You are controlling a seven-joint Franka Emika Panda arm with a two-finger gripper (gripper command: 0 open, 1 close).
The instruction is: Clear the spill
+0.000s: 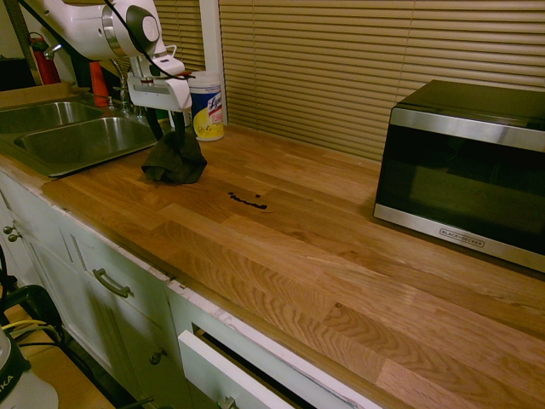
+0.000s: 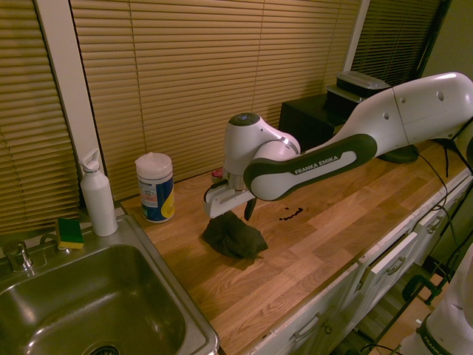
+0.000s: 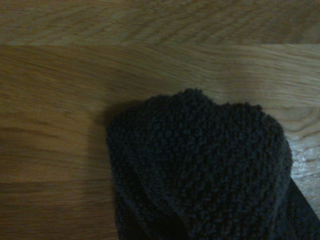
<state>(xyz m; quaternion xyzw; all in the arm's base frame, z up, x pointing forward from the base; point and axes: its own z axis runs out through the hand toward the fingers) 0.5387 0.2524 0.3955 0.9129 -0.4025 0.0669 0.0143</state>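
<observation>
I see the spill (image 1: 248,202) in dark blobs with a separate drop (image 1: 258,196) beside it, so it will come off cleanly when I wipe the cloth across.
The spill (image 1: 247,201) is a thin, wavy dark streak on the wooden countertop (image 1: 341,281), also seen as a small dark mark (image 2: 292,214) in the second exterior view. A dark bunched cloth (image 1: 174,162) sits on the counter to the sink side of the spill, a short gap away. My gripper (image 1: 170,129) hangs directly over the cloth (image 2: 233,237), open, with its fingers straddling the raised top of the cloth. The wrist view shows the knobbly cloth (image 3: 200,170) on the wood, in its lower right part.
A steel double sink (image 1: 85,141) lies just beyond the cloth. A wipes canister (image 1: 207,106) stands by the blinds, with a white bottle (image 2: 98,196) and a sponge (image 2: 70,233) near the sink. A microwave (image 1: 468,170) is at the counter's far end. A drawer (image 1: 230,375) below stands open.
</observation>
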